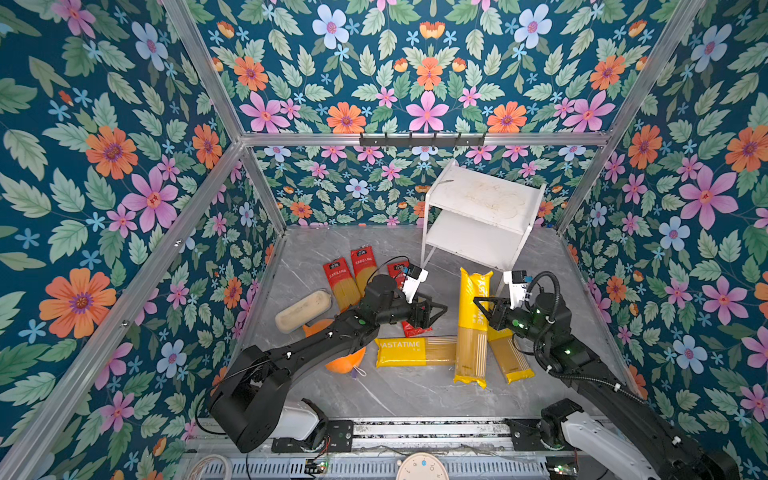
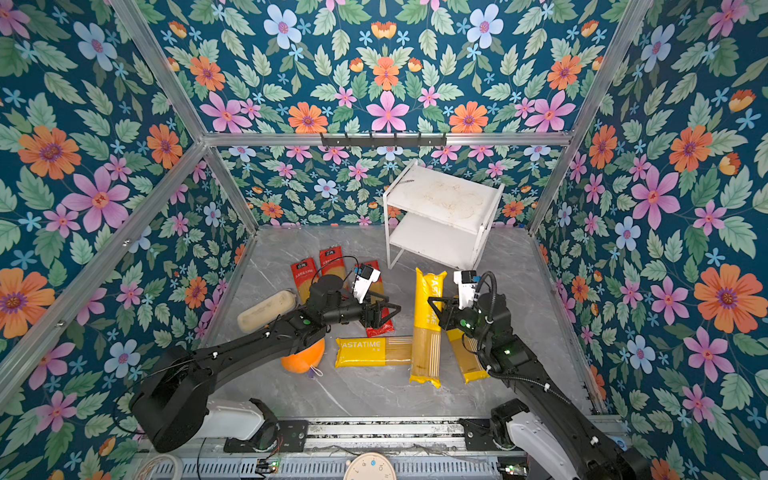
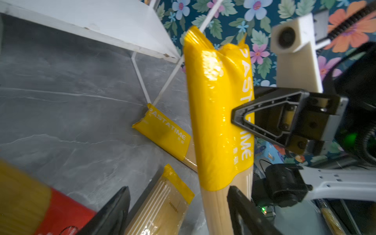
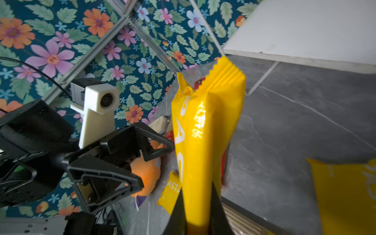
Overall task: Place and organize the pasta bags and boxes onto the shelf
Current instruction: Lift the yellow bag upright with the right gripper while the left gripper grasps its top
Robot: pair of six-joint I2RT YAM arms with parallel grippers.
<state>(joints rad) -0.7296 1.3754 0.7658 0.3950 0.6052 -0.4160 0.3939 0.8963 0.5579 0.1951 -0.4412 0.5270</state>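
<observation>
The yellow pack's long edge (image 1: 461,320) points toward my left gripper's open fingers (image 1: 433,310), so my right gripper goes on moving the pack to them until they close on it, and then lets go.
My right gripper (image 1: 484,305) (image 4: 198,219) is shut on a yellow PASTATIME pack (image 1: 471,328) (image 4: 203,142), which hangs lengthwise above the table, its top end pointing at the shelf. My left gripper (image 1: 438,309) (image 3: 179,213) stands open just left of that pack (image 3: 219,112), one finger close against it. Two more yellow packs (image 1: 415,351) (image 1: 509,357) lie flat below. Two red-ended packs (image 1: 340,282) (image 1: 363,266) lie at the left; a third (image 1: 415,330) is mostly hidden under the left gripper. In both top views the white shelf (image 1: 482,195) (image 2: 440,195) stands bare at the back.
A beige loaf-like object (image 1: 303,311) and an orange plush toy (image 1: 345,359) lie under the left arm. A black hook rail (image 1: 422,139) runs along the back wall above the shelf. Flowered walls close in on three sides.
</observation>
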